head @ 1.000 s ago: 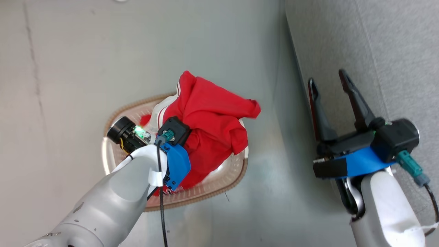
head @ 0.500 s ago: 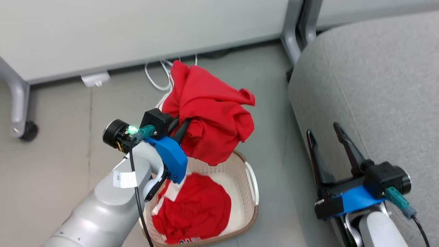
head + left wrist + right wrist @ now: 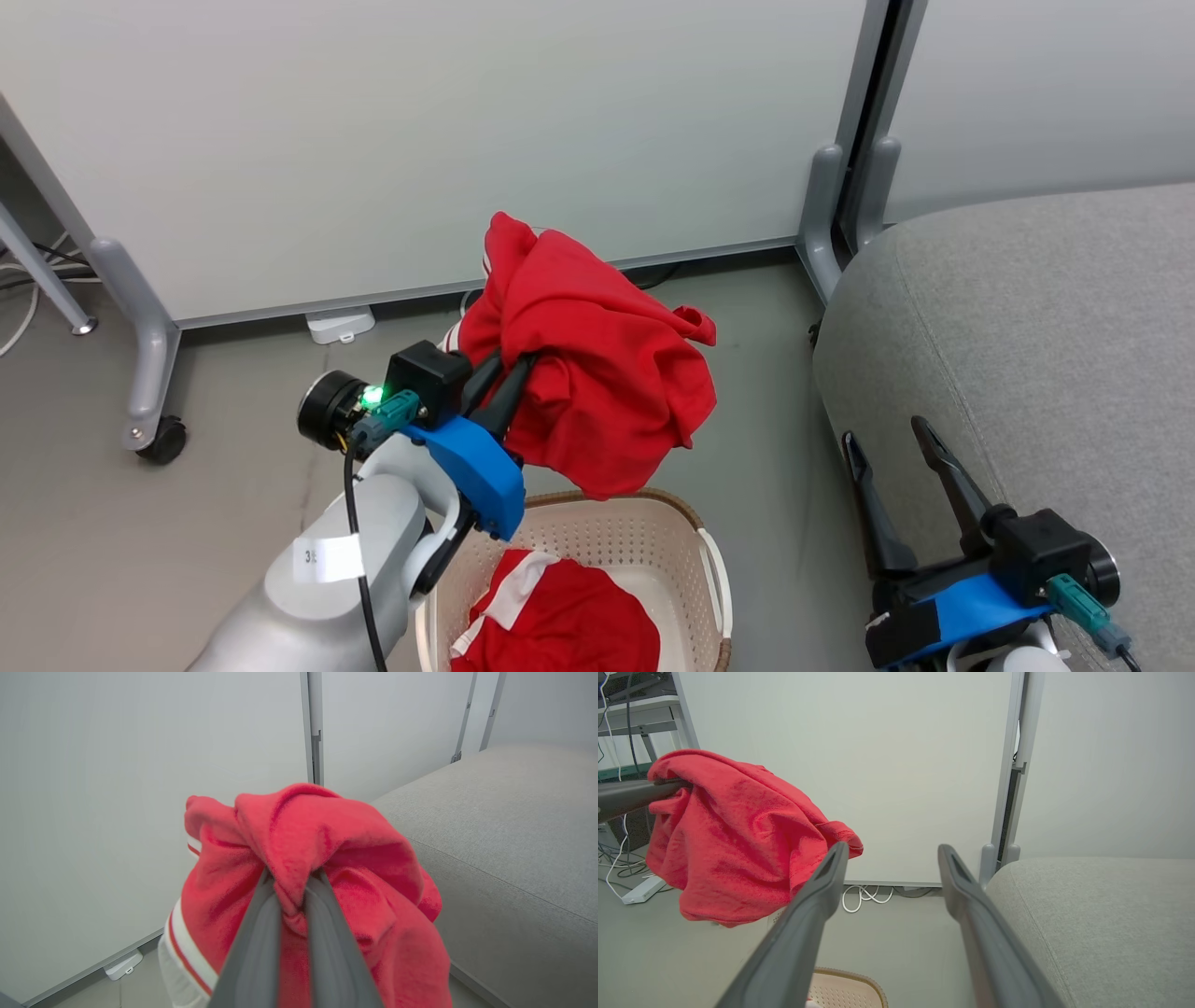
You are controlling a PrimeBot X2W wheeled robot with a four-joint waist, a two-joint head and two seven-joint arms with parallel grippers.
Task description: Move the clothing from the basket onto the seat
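I expect the bunched red garment [image 3: 599,375] to settle in a crumpled heap when I lower it onto the seat, because it hangs in limp, overlapping folds [image 3: 549,319].
My left gripper [image 3: 523,359] is shut on a bunched red garment [image 3: 597,373] with white stripes, held in the air above the basket [image 3: 709,569]. The same garment [image 3: 327,868] wraps over my closed fingers [image 3: 261,933] in the left wrist view and hangs at the left of the right wrist view [image 3: 733,844]. A second red garment [image 3: 560,625] with white trim lies inside the cream basket. The grey seat [image 3: 1036,336] is to the right. My right gripper [image 3: 882,434] stands open and holds nothing beside the seat's front edge.
A pale partition wall [image 3: 420,140] on castor feet [image 3: 163,439] stands behind the basket, with a metal post [image 3: 864,121] by the seat's corner. White cables [image 3: 864,896] lie on the floor under the wall. Grey floor [image 3: 775,401] runs between basket and seat.
The head camera tilted up, bringing the wall into view. My left gripper lifted the red garment out of the basket, uncovering the second garment. The right gripper stayed open.
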